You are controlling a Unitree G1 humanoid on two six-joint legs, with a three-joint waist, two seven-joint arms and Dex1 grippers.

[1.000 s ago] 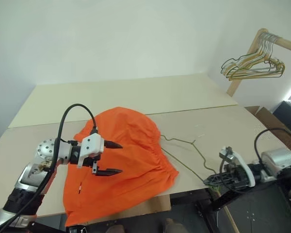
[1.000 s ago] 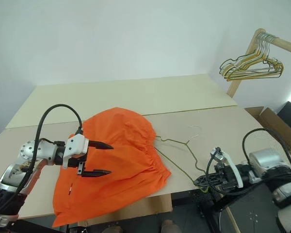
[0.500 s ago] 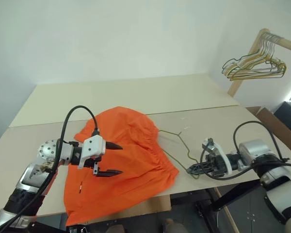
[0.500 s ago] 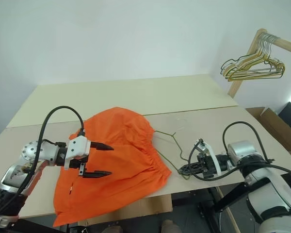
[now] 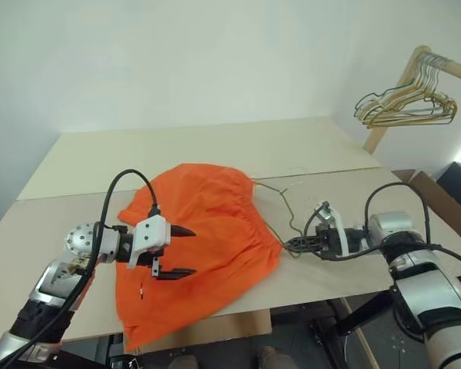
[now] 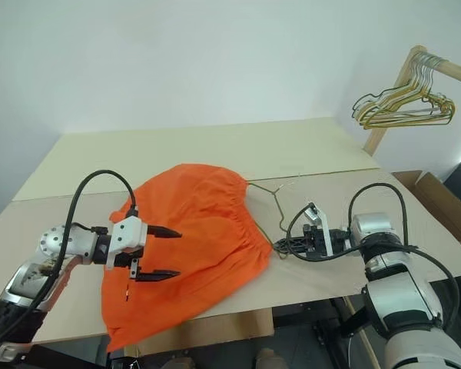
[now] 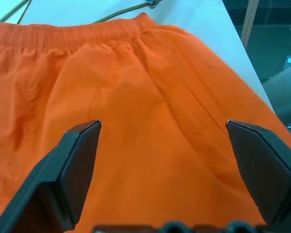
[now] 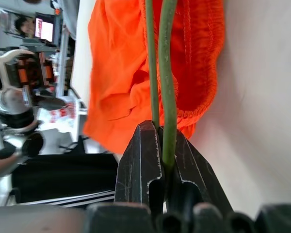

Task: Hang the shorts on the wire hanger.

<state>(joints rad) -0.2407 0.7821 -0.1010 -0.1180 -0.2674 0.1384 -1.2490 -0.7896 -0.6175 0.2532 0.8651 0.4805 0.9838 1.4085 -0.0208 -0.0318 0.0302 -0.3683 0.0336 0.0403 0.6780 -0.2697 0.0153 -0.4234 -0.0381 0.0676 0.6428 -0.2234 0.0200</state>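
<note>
The wire hanger sits only partway (image 5: 256, 183) in the shorts' waistband, so next my left gripper leaves the shorts' middle and takes the waistband's far corner (image 5: 237, 172).
The orange shorts (image 5: 207, 219) lie flat on the table, with the gathered waistband toward the right. My left gripper (image 5: 190, 250) hovers just over the shorts' left part. Its fingers (image 7: 72, 179) stand wide open with nothing between them. The thin dark wire hanger (image 5: 283, 201) is held just right of the waistband, and its far end is inside the shorts' waistband. My right gripper (image 5: 290, 246) is low over the table beside the waistband. It is shut on the wire hanger (image 8: 167, 87), which runs from the jaws toward the shorts (image 8: 121, 73).
A bunch of gold and green wire hangers (image 5: 403, 104) hangs on a wooden rack at the far right. A cardboard box (image 5: 434, 188) sits beyond the table's right side. The table's front edge (image 5: 323, 296) runs close under my right forearm.
My right gripper has come in from the table's front right corner toward the shorts, dragging the hanger with it and swinging it round. My left gripper has stayed where it was, open.
</note>
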